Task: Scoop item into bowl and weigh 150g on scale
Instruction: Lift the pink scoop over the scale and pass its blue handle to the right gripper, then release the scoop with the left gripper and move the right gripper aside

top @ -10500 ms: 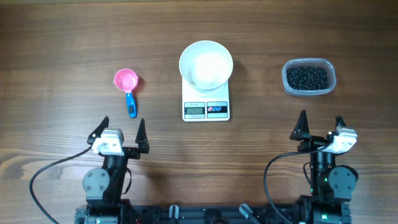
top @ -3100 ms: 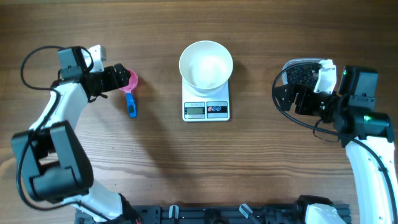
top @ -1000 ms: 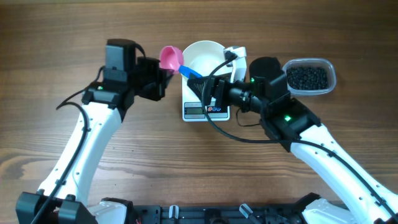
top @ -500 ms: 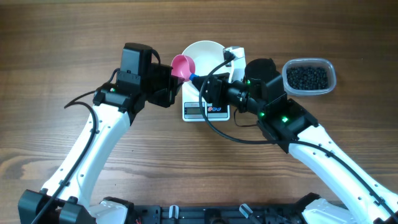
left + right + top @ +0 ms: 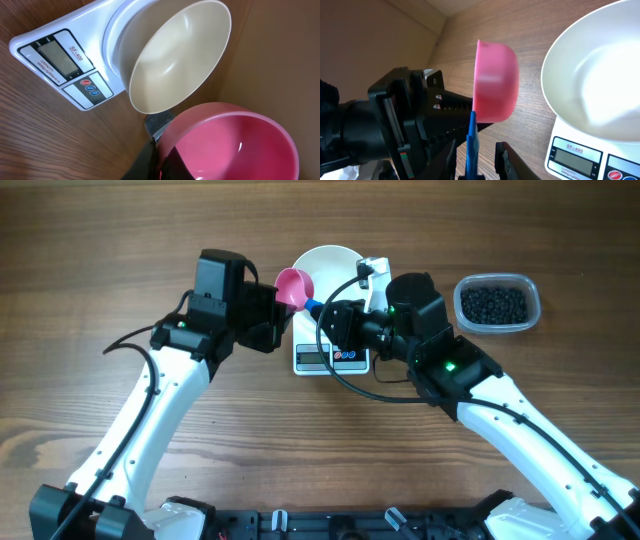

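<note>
The scale's display is blank, so once the robot's right gripper holds the blue handle, its left gripper should leave the scoop's rim and press the scale's buttons.
A pink scoop with a blue handle hangs just left of the white bowl, which stands on the scale. My left gripper is shut on the cup's rim. My right gripper reaches in from the right. Its jaws straddle the blue handle with a small gap showing on each side. The bowl holds nothing. The dark beads lie in a clear tub at the far right.
The clear tub stands on the wooden table right of the scale, behind my right arm. The scale's display faces the table's front edge. Both arms meet near the scale.
My right gripper's jaws have narrowed from wide apart to close around the blue handle. The left gripper carried the scoop a little right and toward the front, then held still.
</note>
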